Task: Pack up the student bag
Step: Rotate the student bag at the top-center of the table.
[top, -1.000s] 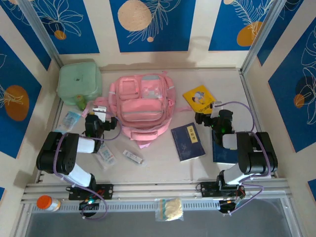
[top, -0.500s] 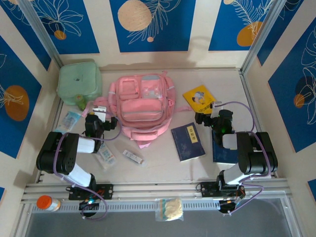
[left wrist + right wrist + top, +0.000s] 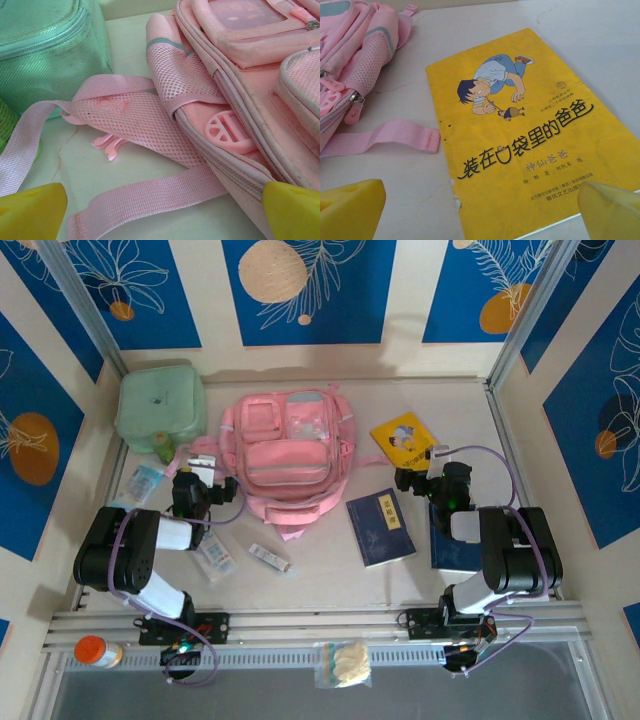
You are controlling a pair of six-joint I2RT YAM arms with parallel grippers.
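My left gripper straddles a loose strap while my right gripper is over the yellow book, so both grippers still need to move to the bag's edges [image 3: 270, 504] to rotate it.
The student bag [image 3: 290, 455], a large pink backpack, lies flat at the middle back of the table with its front pockets up. My left gripper [image 3: 203, 480] sits at the bag's left lower corner, open. In the left wrist view its yellow fingertips [image 3: 30, 210] straddle a loose pink strap [image 3: 150, 195] beside the bag's side [image 3: 240, 75]. My right gripper [image 3: 420, 478] hovers open just below a yellow picture book [image 3: 405, 438]. The right wrist view shows that gripper [image 3: 480, 210] low over the book's cover [image 3: 530, 125], with the bag [image 3: 350, 55] at the left. Neither holds anything.
A mint-green soft case [image 3: 160, 405] stands at the back left. A dark blue book [image 3: 380, 527] lies in the middle and another [image 3: 455, 545] under the right arm. Small packets [image 3: 215, 555] lie near the left arm. An orange-capped bottle [image 3: 95, 650] rests on the front rail.
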